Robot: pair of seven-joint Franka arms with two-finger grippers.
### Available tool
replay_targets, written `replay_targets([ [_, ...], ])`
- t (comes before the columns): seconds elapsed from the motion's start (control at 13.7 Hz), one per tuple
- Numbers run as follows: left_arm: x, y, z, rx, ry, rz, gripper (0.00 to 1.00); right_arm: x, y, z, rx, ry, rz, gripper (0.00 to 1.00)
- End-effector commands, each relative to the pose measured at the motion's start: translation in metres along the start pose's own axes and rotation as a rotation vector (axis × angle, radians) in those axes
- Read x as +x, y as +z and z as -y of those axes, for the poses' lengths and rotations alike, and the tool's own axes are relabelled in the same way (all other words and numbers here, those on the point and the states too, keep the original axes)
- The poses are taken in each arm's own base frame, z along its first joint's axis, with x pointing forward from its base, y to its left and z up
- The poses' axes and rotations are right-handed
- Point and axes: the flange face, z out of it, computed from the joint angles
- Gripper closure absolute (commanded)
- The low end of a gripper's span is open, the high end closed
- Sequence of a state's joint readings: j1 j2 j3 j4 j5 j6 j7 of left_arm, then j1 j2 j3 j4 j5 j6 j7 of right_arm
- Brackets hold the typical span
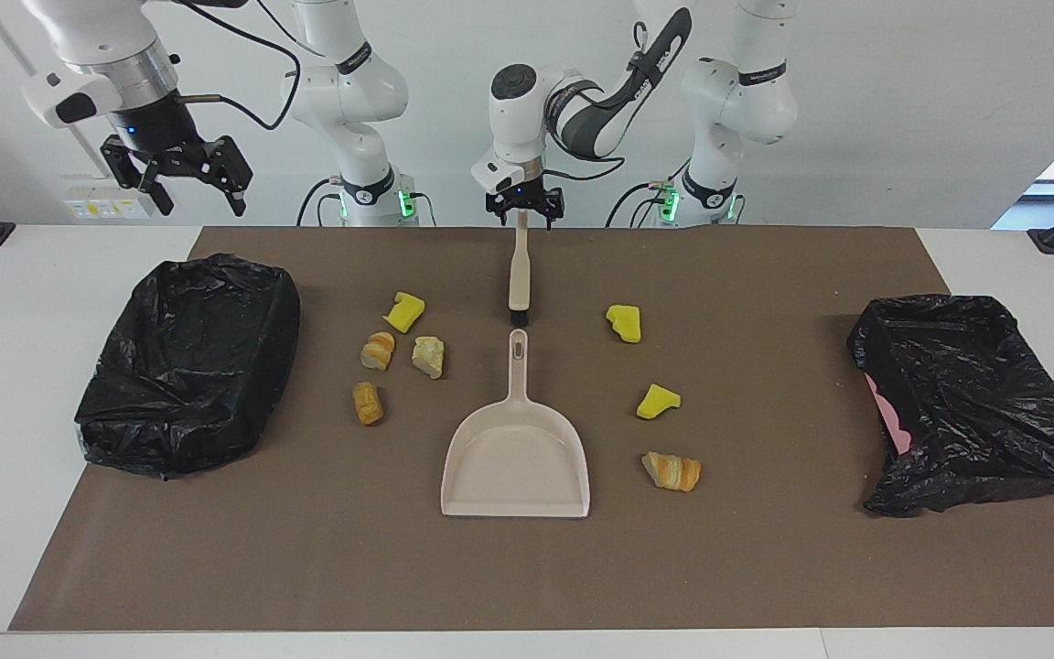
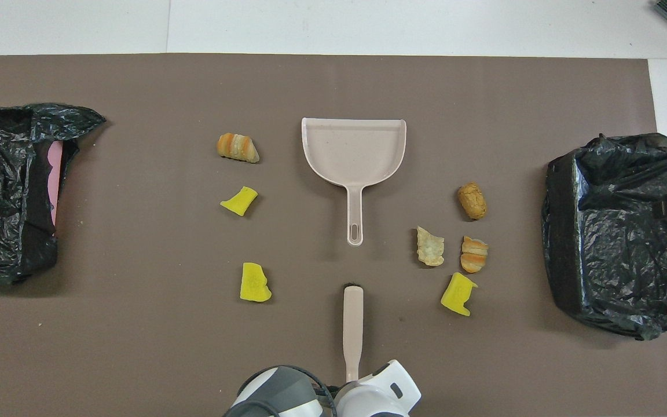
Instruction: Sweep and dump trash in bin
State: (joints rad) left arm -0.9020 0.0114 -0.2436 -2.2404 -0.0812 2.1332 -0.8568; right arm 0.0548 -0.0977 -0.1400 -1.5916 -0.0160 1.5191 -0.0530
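Observation:
The yellow wedges [image 2: 255,282] will slide over the dustpan's wide straight edge [image 2: 354,121] and collect inside when the robot sweeps with the brush, because that edge lies low and open.
The trash lies on the brown mat around a beige dustpan [image 1: 515,458] [image 2: 354,150]: yellow wedges [image 1: 404,311] [image 1: 624,323] [image 1: 657,401] and bread pieces [image 1: 378,351] [image 1: 428,356] [image 1: 367,403] [image 1: 672,470]. A beige brush [image 1: 519,275] [image 2: 352,324] lies nearer the robots, in line with the dustpan's handle. My left gripper [image 1: 523,215] is low at the brush handle's end, open, one finger on each side of it. My right gripper [image 1: 202,209] waits open, high over the black-bagged bin [image 1: 188,366] [image 2: 617,231] at the right arm's end.
A second black-bagged bin [image 1: 966,403] [image 2: 3,191], with pink showing at its side, sits at the left arm's end of the table. The brown mat [image 1: 765,567] covers most of the white table.

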Motion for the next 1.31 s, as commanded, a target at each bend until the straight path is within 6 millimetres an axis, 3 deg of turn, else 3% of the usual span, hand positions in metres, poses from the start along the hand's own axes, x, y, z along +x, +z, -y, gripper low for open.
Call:
replay_targets([
  [0.0, -0.009, 0.006, 0.002, -0.002, -0.003, -0.002, 0.0, -0.006, -0.001, -0.004, -0.008, -0.023, -0.012, 0.0],
  [0.36, -0.015, 0.022, -0.006, 0.001, -0.047, 0.008, 0.06, -0.007, -0.001, -0.005, -0.008, -0.021, -0.014, 0.0],
  [0.58, -0.012, 0.018, -0.008, -0.005, -0.046, 0.004, 0.18, -0.007, -0.001, -0.005, -0.008, -0.021, -0.012, 0.0],
  [0.73, -0.009, 0.014, -0.005, 0.0, -0.055, 0.009, 0.2, -0.007, -0.001, -0.005, -0.008, -0.021, -0.012, 0.0],
  [0.95, -0.008, 0.013, -0.003, 0.005, -0.059, 0.014, 0.59, -0.007, -0.001, -0.005, -0.008, -0.021, -0.012, 0.0],
  [1.02, -0.008, 0.012, -0.002, 0.006, -0.06, 0.013, 0.63, -0.007, -0.001, -0.005, -0.008, -0.023, -0.012, 0.0],
  [1.17, -0.008, 0.006, 0.001, 0.011, -0.062, 0.014, 0.92, -0.007, -0.001, -0.005, -0.008, -0.023, -0.012, 0.0],
  [1.24, -0.007, 0.0, 0.002, 0.009, -0.057, 0.007, 0.99, -0.007, -0.001, -0.005, -0.008, -0.023, -0.012, 0.0],
])
